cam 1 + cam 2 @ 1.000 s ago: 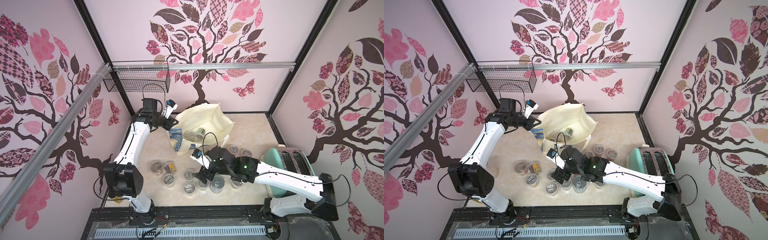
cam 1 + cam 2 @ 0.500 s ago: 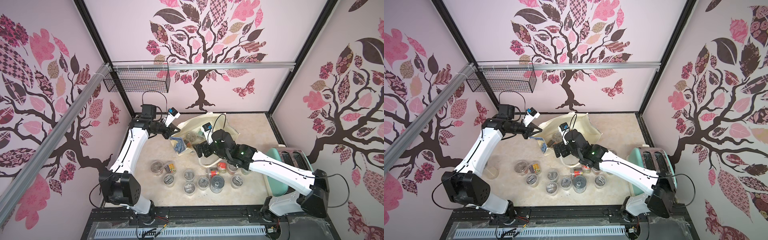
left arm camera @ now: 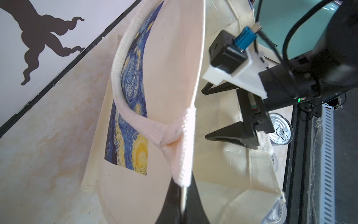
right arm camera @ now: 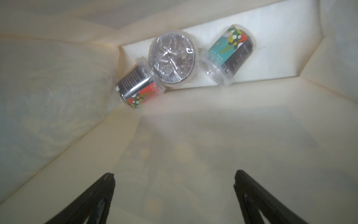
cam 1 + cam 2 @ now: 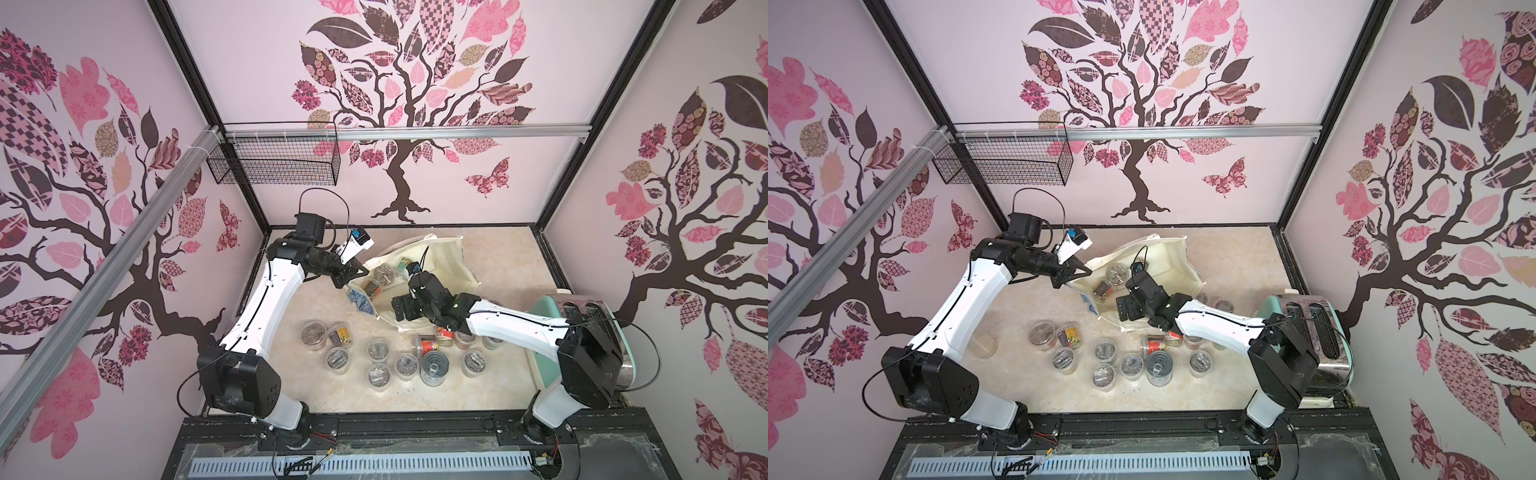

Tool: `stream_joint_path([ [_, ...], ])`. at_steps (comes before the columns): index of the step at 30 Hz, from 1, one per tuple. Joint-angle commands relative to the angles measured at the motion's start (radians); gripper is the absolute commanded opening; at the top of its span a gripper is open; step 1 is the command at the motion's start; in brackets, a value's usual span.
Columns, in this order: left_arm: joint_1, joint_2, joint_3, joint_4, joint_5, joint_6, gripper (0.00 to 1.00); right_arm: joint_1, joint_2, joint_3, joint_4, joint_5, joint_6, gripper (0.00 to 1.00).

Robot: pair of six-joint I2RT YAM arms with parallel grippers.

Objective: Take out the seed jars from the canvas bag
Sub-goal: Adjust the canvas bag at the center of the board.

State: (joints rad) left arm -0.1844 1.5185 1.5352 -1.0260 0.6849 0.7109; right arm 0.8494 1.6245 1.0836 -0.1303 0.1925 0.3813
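The bag's opening [image 5: 444, 272] is open over the teal-labelled jar [image 4: 230, 54], so the robot's left gripper should keep the bag's rim steady while the right gripper reaches in to get that jar.
The cream canvas bag [image 5: 444, 257] [image 5: 1169, 255] lies open on the table, its blue-and-yellow print [image 3: 133, 124] on the outside. My left gripper [image 5: 353, 279] [image 3: 183, 192] is shut on the bag's rim by the white handle [image 3: 155, 126], holding the mouth up. My right gripper [image 5: 400, 308] [image 4: 174, 174] is open inside the mouth, with nothing between its fingers. Three seed jars lie at the bag's bottom ahead of it: a red-labelled one [image 4: 139, 87], one turned lid-first [image 4: 173, 58] and a teal-labelled one [image 4: 227, 56]. Several seed jars [image 5: 337, 357] [image 5: 1065, 358] stand on the table in front of the bag.
A tin can [image 5: 432, 368] stands among the table jars, next to a red-labelled jar [image 5: 426, 345] lying on its side. A mint toaster [image 5: 582, 316] stands at the right behind my right arm. A wire basket [image 5: 274, 164] hangs on the back left wall.
My right gripper has gone from over the table jars down into the bag's mouth, staying open. The left gripper has shifted slightly, still holding the rim.
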Motion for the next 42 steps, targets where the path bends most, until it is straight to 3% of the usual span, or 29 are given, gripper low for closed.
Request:
stream_joint_path([
  [1, -0.008, -0.023, 0.006, 0.000, 0.015, 0.024, 0.00, 0.004, 0.018, 0.003, 0.024, 0.024, 0.011, 0.99],
  [4, -0.009, -0.020, 0.009, 0.002, 0.002, 0.026, 0.00, -0.007, 0.038, 0.057, -0.011, 0.093, -0.006, 0.99],
  [9, -0.009, -0.011, 0.012, 0.002, 0.025, 0.021, 0.00, -0.059, 0.108, 0.112, 0.035, 0.077, -0.038, 0.99],
  [16, -0.009, -0.010, 0.026, -0.016, 0.028, 0.030, 0.00, -0.082, 0.177, 0.088, 0.229, 0.074, -0.321, 0.99],
  [19, -0.009, -0.009, 0.032, -0.017, 0.025, 0.019, 0.00, -0.147, 0.211, 0.163, 0.144, 0.050, -0.130, 0.99],
  [21, -0.009, -0.007, 0.036, -0.020, 0.043, 0.007, 0.00, -0.171, 0.242, 0.220, 0.070, 0.037, 0.074, 0.99],
  [25, -0.010, 0.003, 0.046, -0.023, 0.064, 0.007, 0.00, -0.171, 0.255, 0.179, 0.199, -0.122, 0.385, 0.94],
  [28, -0.009, 0.009, 0.049, -0.014, 0.061, -0.006, 0.00, -0.171, 0.270, 0.157, 0.255, -0.089, 0.591, 0.94],
  [37, -0.009, 0.008, 0.044, -0.023, 0.074, 0.005, 0.00, -0.174, 0.363, 0.281, 0.133, 0.121, 0.666, 0.95],
  [42, -0.009, 0.010, 0.045, -0.020, 0.073, 0.000, 0.00, -0.175, 0.418, 0.299, 0.162, 0.152, 0.665, 0.94],
])
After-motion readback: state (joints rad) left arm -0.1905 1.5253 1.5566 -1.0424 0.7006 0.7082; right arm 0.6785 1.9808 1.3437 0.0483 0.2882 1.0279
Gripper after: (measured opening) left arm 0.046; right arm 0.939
